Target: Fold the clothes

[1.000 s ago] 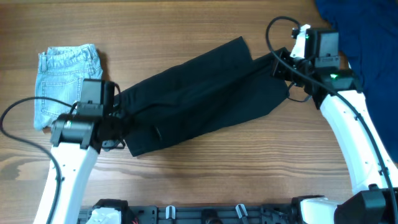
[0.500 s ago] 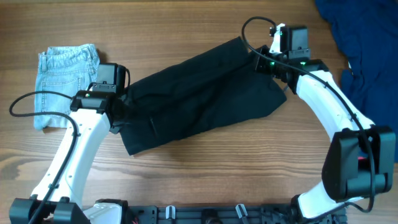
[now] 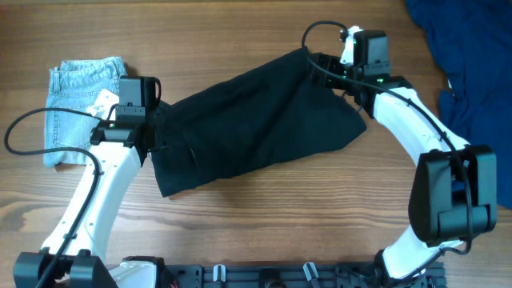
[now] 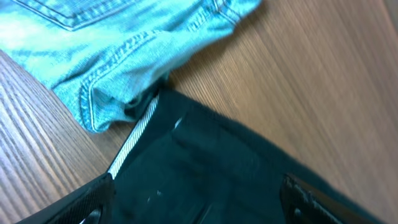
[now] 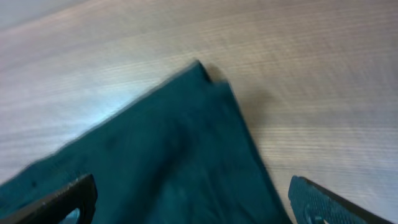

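My right gripper needs to pull the other end (image 3: 352,128) of the black garment first to get it clear and level, because the garment lies at a slant with one end (image 4: 157,98) against the denim shorts.
A black garment (image 3: 248,120) lies spread on a slant across the middle of the wooden table. My left gripper (image 3: 158,134) hangs open over its lower-left end. In the left wrist view the black cloth (image 4: 205,168) fills the space between the spread fingers (image 4: 87,202), and nothing is gripped. My right gripper (image 3: 318,66) is open above the upper-right corner. The right wrist view shows that corner of the garment (image 5: 199,112) lying flat under the wide-apart fingers (image 5: 329,202).
A folded pair of light-blue denim shorts (image 3: 84,92) rests at the far left, its edge touching the black garment's end (image 4: 124,43). A dark blue garment (image 3: 468,56) is heaped at the top right corner. Bare wood (image 3: 320,216) runs along the front.
Both grippers were shut on the black garment's ends and now stand open, with the cloth released. The right arm moved left and the left arm moved away from the front, shortening the garment's span.
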Controlling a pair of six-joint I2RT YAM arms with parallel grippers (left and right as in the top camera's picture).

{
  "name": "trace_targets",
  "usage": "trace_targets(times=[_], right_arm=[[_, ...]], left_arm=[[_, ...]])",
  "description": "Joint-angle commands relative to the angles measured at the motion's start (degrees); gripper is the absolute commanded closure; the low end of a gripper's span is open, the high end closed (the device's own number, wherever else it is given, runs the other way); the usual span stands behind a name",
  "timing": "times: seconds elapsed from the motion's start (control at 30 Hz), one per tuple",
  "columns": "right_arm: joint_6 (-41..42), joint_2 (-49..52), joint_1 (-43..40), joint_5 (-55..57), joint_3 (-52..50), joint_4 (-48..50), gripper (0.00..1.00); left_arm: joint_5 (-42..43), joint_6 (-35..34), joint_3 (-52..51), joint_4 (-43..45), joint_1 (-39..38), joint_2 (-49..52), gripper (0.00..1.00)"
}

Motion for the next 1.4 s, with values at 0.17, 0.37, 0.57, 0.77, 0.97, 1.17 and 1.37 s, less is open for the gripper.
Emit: trace_targets(times=[0.17, 0.37, 0.57, 0.77, 0.97, 1.17, 1.37], right_arm=[[1.36, -3.52, -6.1, 2.69, 0.68, -21.92, 0.0], [1.36, -3.52, -6.1, 4.26, 0.68, -26.1, 0.01], [1.66, -3.52, -6.14, 4.22, 0.68, -26.21, 0.0], [1.86, -3.52, -6.14, 4.22, 0.68, -26.6, 0.0], [1.86, -3.52, -6.14, 4.22, 0.66, -26.6, 0.0], [1.84, -3.5, -6.14, 4.24, 0.66, -26.6, 0.0], [1.77, -3.5, -6.14, 4.17, 0.66, -27.23, 0.0]], left_arm=[[5.4, 10.67, -0.35, 1.22, 0.33, 2.47, 0.18], [5.73, 17.31, -0.33, 6.21, 3.1, 12.68, 0.14], [8.02, 20.24, -0.33, 8.04, 6.69, 12.68, 0.24], [16.31, 24.28, -0.35, 10.38, 6.69, 17.11, 0.36], [14.6, 25.79, -0.33, 6.08, 6.71, 14.16, 0.96], [-0.61, 11.34, -0.35, -7.98, 6.69, 5.22, 0.96], [-0.26, 12.31, -0.33, -7.98, 6.75, 8.07, 0.33]])
